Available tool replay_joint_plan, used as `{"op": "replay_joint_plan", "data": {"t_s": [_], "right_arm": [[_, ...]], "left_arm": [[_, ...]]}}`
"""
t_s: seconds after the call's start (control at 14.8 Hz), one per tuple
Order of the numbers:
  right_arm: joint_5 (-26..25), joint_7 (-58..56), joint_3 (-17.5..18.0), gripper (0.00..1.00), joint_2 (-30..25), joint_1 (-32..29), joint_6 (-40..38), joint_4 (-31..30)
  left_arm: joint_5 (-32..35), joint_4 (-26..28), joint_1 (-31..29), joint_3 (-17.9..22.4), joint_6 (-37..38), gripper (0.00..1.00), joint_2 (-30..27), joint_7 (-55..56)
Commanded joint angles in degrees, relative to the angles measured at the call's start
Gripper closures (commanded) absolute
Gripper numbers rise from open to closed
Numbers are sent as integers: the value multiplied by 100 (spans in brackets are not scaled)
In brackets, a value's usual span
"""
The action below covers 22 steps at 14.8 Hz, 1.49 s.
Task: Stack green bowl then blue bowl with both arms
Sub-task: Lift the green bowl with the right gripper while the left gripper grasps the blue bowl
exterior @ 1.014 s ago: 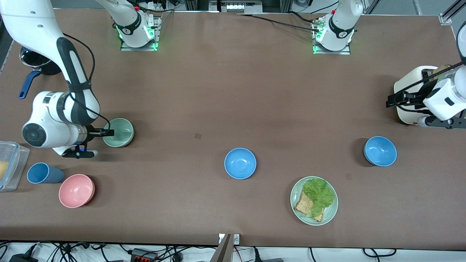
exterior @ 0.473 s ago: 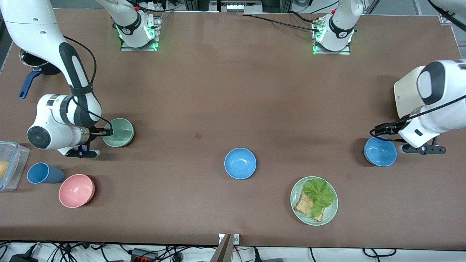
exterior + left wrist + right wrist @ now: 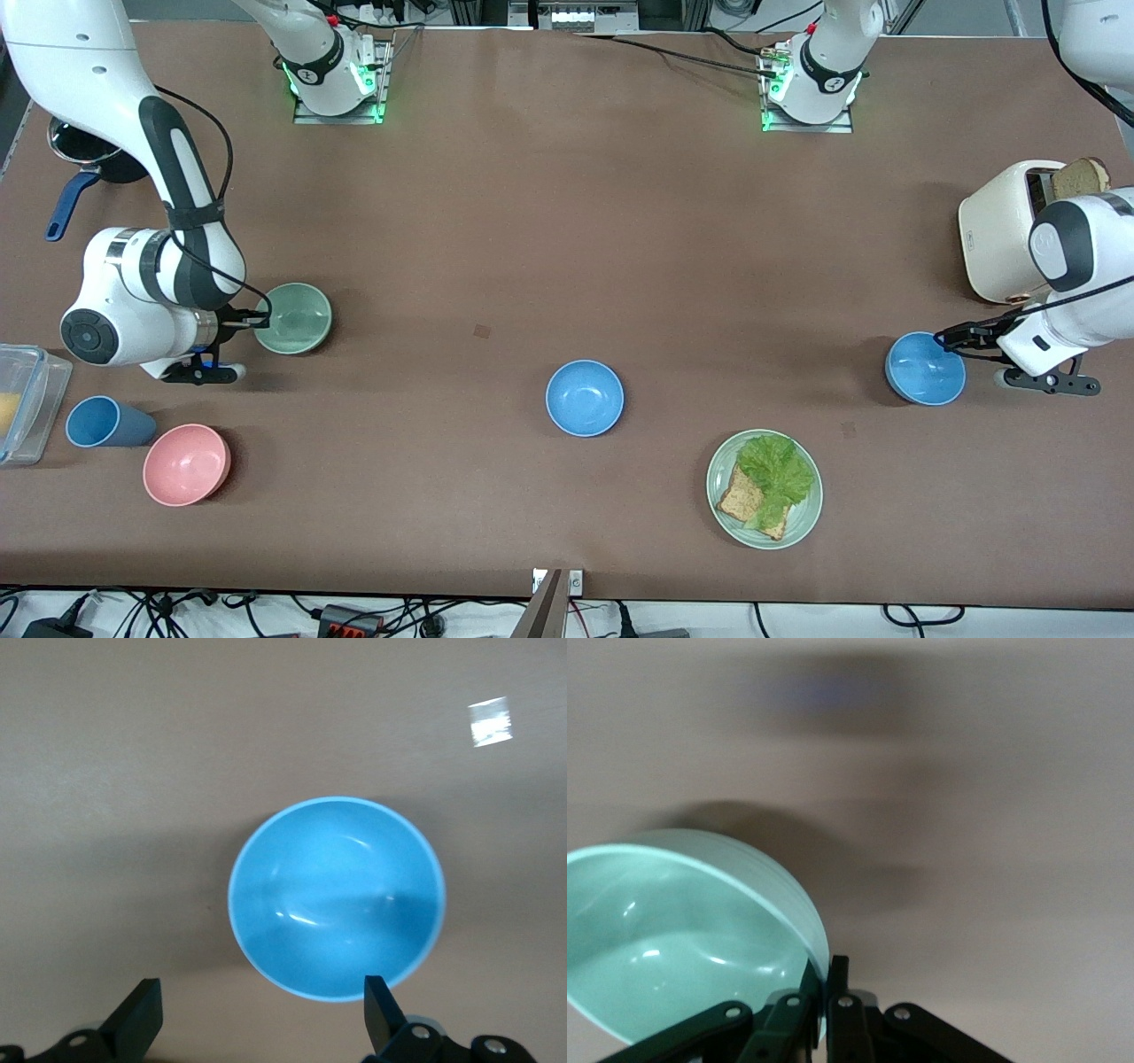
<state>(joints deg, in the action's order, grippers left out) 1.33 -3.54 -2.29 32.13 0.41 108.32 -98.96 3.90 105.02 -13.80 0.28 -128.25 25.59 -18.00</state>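
The blue bowl (image 3: 925,369) will cover almost all of the green bowl when I lower the blue bowl, because it looks about as wide as the green bowl's rim (image 3: 299,318).
The pale green bowl (image 3: 295,319) is toward the right arm's end of the table. My right gripper (image 3: 260,322) is shut on its rim, one finger inside and one outside, as the right wrist view shows at the green bowl (image 3: 682,935). A blue bowl (image 3: 926,369) sits toward the left arm's end. My left gripper (image 3: 946,339) is open at its rim; in the left wrist view the blue bowl (image 3: 337,896) lies just ahead of the spread fingertips (image 3: 376,1014). A second blue bowl (image 3: 585,398) sits mid-table.
A green plate (image 3: 765,489) with lettuce and toast lies nearer the front camera than the blue bowls. A pink bowl (image 3: 187,464), blue cup (image 3: 102,422) and clear container (image 3: 22,403) stand near the right arm's end. A white toaster (image 3: 1005,232) stands near the left arm's end.
My left arm swung down from the toaster to the rim of the blue bowl. My right gripper shifted the green bowl slightly toward mid-table.
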Motion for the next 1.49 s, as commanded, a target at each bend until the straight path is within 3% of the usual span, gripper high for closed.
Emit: {"op": "replay_joint_plan", "data": {"t_s": [0.0, 0.2, 0.34, 0.47, 0.61, 0.74, 0.88, 1.08, 1.22, 1.42], "right_arm": [[104, 37, 474, 100, -75, 143, -565, 569], [217, 1000, 791, 100, -49, 748, -531, 781], [297, 1958, 809, 100, 30, 1432, -435, 817], [813, 2628, 809, 100, 118, 1996, -58, 826], [1184, 2963, 809, 100, 293, 2479, 224, 861], [1264, 3507, 809, 100, 530, 2832, 409, 1096], [1282, 3999, 818, 100, 785, 3139, 427, 1414], [1447, 4335, 818, 100, 961, 3466, 812, 1476], [1729, 4362, 818, 100, 1023, 3589, 919, 1468], [1730, 4336, 809, 100, 1085, 3729, 1033, 1398]], "left_arm": [[-3, -104, -122, -89, -173, 0, 244, -151], [-3, -95, -140, -89, -515, 2, 543, -221], [-3, -78, -263, -98, -726, 6, 701, -239], [-3, -78, -386, -185, -876, 15, 842, -396], [-12, -78, -430, -212, -947, 39, 913, -502], [-3, -78, -413, -230, -903, 73, 887, -529], [-3, -87, -422, -265, -703, 99, 817, -529], [-3, -69, -413, -431, 385, 100, 256, -573], [41, -78, -413, -449, 643, 100, -26, -729], [50, -244, -395, -484, 2000, 100, -903, -1248]]}}
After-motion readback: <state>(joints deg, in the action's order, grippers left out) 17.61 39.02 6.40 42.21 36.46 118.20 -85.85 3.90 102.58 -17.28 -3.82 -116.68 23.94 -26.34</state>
